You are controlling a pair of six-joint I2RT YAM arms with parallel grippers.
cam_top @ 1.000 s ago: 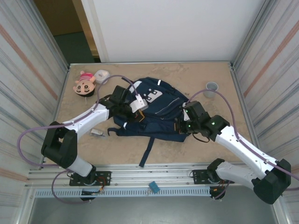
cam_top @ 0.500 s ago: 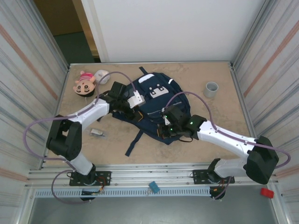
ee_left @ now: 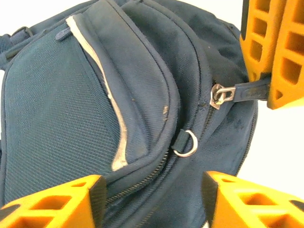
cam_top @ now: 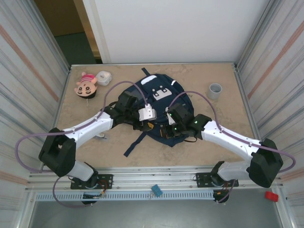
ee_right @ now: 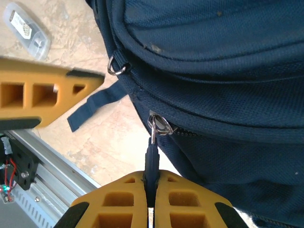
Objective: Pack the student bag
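Observation:
My left gripper should first pinch the seam (ee_left: 181, 141) by the metal ring, because the bag lies slack (ee_right: 159, 124) around the slider. Then my right gripper should draw the zipper pull along.
The student bag (cam_top: 160, 100), navy blue with a grey patch, lies mid-table with its straps trailing toward me. My right gripper (cam_top: 167, 129) is at the bag's near edge. In the right wrist view it (ee_right: 151, 178) is shut on the dark zipper pull (ee_right: 151, 154) that hangs from a metal slider. My left gripper (cam_top: 152, 124) sits just left of it. Its orange fingers (ee_left: 52, 204) stand apart astride the bag's (ee_left: 71, 109) zipper seam, below a small metal ring (ee_left: 185, 143), gripping nothing. The held zipper pull (ee_left: 244, 90) also shows in the left wrist view.
A doll (cam_top: 85, 84) and a white round container (cam_top: 103, 77) lie at the back left. A grey cup (cam_top: 215, 90) stands at the back right. A small clear plastic case (ee_right: 26, 28) lies on the table left of the bag. A loose strap (cam_top: 135, 145) reaches toward the near edge.
The bag has swung round and shifted toward the middle, drawn by the right gripper. My left gripper has let go, opened, and moved right along the near edge toward the right gripper.

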